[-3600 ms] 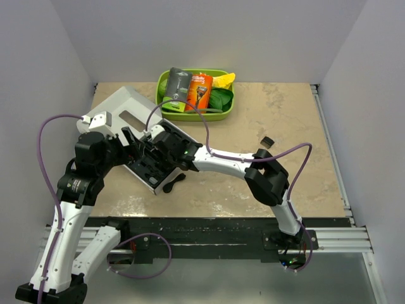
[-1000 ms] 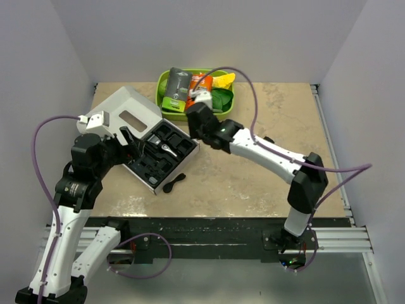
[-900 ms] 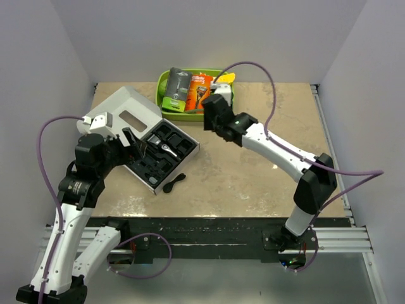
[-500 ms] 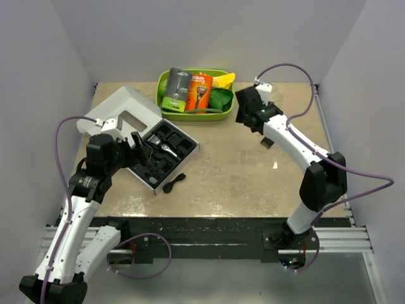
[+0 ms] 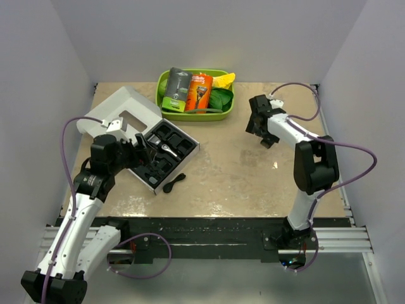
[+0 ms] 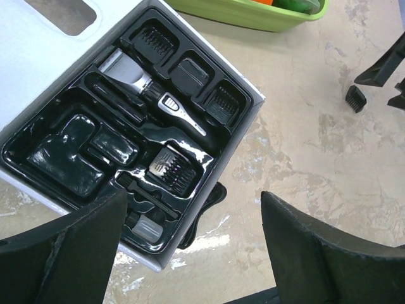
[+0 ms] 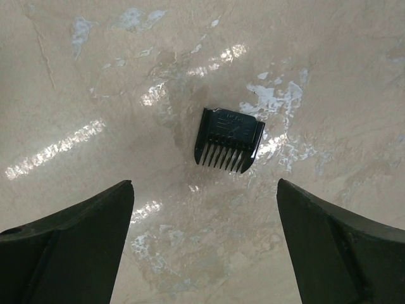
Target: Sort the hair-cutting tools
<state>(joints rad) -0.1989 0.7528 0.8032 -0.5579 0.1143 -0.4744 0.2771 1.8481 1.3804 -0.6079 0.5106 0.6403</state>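
Note:
Both side edges of the black (image 7: pixel 202 137) guide comb face my right gripper's open fingers. I should go on moving down over the comb (image 7: pixel 230 136) until the fingers are on both sides of it.
The slim black clipper (image 6: pixel 149 95) with its silver head lies in the black insert of the open box (image 5: pixel 152 176). A small black guide comb (image 7: pixel 229 139) lies alone on the table, teeth toward my right gripper (image 7: pixel 204 190). That gripper hovers open just above it and holds nothing. A small black curved piece (image 6: pixel 209 212) lies on the table, just beside the box's near edge. My left gripper (image 6: pixel 194 196) is open and empty above that edge. In the top view the right gripper (image 5: pixel 259 123) is at the back right, next to the comb (image 5: pixel 268 142).
A green bin (image 5: pixel 190 115) at the back holds an orange razor package (image 5: pixel 200 92) and a grey-and-green one (image 5: pixel 176 88). The box's white lid (image 5: pixel 123 109) lies open to the back left. Several other combs sit in the insert's pockets.
My right arm has swung from beside the box across to the back right and now hangs over the loose comb, jaws opened wider. The left arm has shifted slightly.

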